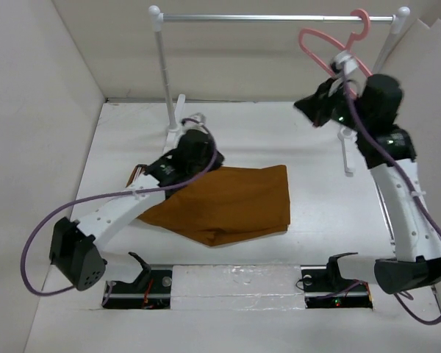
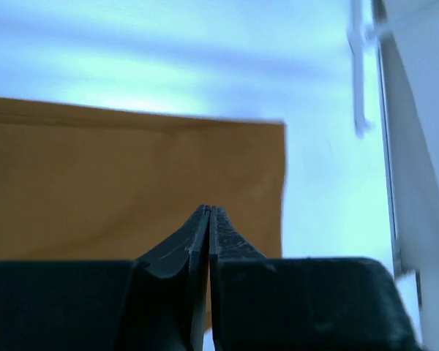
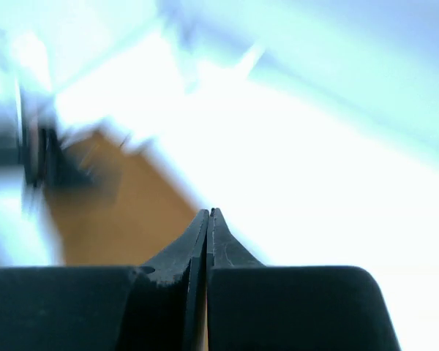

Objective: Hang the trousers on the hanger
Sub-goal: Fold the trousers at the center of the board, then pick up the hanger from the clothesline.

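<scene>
My right gripper is shut and points past the pink hanger (image 1: 323, 35), so next I back it toward the rail's post (image 1: 387, 48), open it and take the hanger's lower end.
The rust-brown trousers (image 1: 231, 200) lie folded flat on the white table, mid-view. My left gripper (image 1: 209, 162) is raised above the middle of their back edge; in the left wrist view it (image 2: 208, 212) is shut and empty, with the trousers (image 2: 132, 183) spread below. The pink hanger (image 1: 320, 45) hangs by its hook from the rail at the upper right. My right gripper (image 1: 303, 107) is raised just below it, pointing left; in the blurred right wrist view it (image 3: 210, 213) is shut and empty, with the trousers (image 3: 117, 212) far below at the left.
A silver-and-white clothes rail (image 1: 279, 18) spans the back, with its left post (image 1: 165, 73) behind the left gripper and a white foot (image 1: 346, 151) right of the trousers, also in the left wrist view (image 2: 360, 88). White walls close in left, right and back.
</scene>
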Robot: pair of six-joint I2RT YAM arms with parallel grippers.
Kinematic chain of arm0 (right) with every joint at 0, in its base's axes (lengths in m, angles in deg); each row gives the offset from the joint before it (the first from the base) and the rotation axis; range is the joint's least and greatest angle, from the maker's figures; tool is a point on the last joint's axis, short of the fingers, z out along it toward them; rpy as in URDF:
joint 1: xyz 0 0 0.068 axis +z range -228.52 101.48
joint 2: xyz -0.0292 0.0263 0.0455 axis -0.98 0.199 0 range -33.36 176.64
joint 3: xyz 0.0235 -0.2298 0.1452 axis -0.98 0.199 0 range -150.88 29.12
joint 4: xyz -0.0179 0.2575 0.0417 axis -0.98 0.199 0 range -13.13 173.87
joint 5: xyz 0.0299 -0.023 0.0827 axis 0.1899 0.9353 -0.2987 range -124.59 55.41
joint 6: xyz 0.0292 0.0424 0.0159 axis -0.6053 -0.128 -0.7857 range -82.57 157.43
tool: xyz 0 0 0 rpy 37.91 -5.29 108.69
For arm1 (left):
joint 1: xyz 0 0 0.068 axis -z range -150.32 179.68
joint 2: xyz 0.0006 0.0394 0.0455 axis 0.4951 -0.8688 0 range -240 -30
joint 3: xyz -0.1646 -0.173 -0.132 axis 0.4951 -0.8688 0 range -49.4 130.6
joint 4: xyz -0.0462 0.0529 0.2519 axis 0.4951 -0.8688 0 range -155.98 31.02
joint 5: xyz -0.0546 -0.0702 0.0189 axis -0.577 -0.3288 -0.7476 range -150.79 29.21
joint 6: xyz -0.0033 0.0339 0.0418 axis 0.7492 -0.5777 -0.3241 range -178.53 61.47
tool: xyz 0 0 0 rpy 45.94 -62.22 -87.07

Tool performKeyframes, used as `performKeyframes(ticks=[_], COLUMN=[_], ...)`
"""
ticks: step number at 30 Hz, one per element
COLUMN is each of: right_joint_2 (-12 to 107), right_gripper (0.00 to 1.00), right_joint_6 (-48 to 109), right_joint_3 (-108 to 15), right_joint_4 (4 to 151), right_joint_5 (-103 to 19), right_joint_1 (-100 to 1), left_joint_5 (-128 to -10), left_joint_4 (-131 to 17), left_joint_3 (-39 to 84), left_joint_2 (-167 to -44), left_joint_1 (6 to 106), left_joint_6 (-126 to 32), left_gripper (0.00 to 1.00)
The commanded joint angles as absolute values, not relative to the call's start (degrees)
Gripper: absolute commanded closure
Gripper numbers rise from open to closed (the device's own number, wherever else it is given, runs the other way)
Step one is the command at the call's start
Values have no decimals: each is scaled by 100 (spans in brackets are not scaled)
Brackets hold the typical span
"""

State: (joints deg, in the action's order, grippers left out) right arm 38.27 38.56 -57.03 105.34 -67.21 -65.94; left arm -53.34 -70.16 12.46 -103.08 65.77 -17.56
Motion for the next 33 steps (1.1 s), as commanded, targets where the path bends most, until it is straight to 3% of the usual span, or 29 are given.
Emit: performKeyframes(ticks=[1,2,4,5,7,8,11,18,23,30,33], right_joint_2=[3993,4142,4275,4388,4555,4669,5337,6146,6139,5455,5496], right_gripper=[100,100,77,49,32,25,21,18,25,24,24], right_joint_6=[4524,4586,4875,4938,5070,5053,4922,4711,4701,4113,4033], right_joint_3=[-7026,-7281,-7738,-7793,-7846,-7811,-7952,-8286,-7768,-6731,-7001], right_joint_4=[10632,10657,10675,10675,10597,10535,10526,10534,10412,9202,9355], right_joint_5=[-6238,-6123,-5641,-5439,-5541,-5751,-7043,-8150,-8003,-8293,-8389], right_joint_1=[-7452,-7700,-8140,-8577,-9071,-9604,-10232,-10577,-10401,-10401,-10401], left_joint_5=[-5157,-5086,-4998,-5015,-5356,-5454,-5701,-5569,-5376,-5129,-5358], left_joint_4=[-7260,-7225,-7068,-6997,-6813,-6768,-6592,-6847,-7119,-7436,-7383], left_joint_3=[1642,1764,1809,1792,1679,1608,1292,1151,1212,1704,1809], left_joint_2=[-10944,-11059,-11077,-11077,-11016,-10955,-10806,-10603,-10480,-10146,-10040], left_joint_1=[7709,7957,8354,8651,8794,8847,8848,8848,8619,7900,7662], left_joint_6=[-1907,-1906,-1994,-2046,-2091,-2091,-2126,-2346,-2302,-2398,-2486], left_gripper=[100,100,100,93,81,69,60,60,60,59,55])
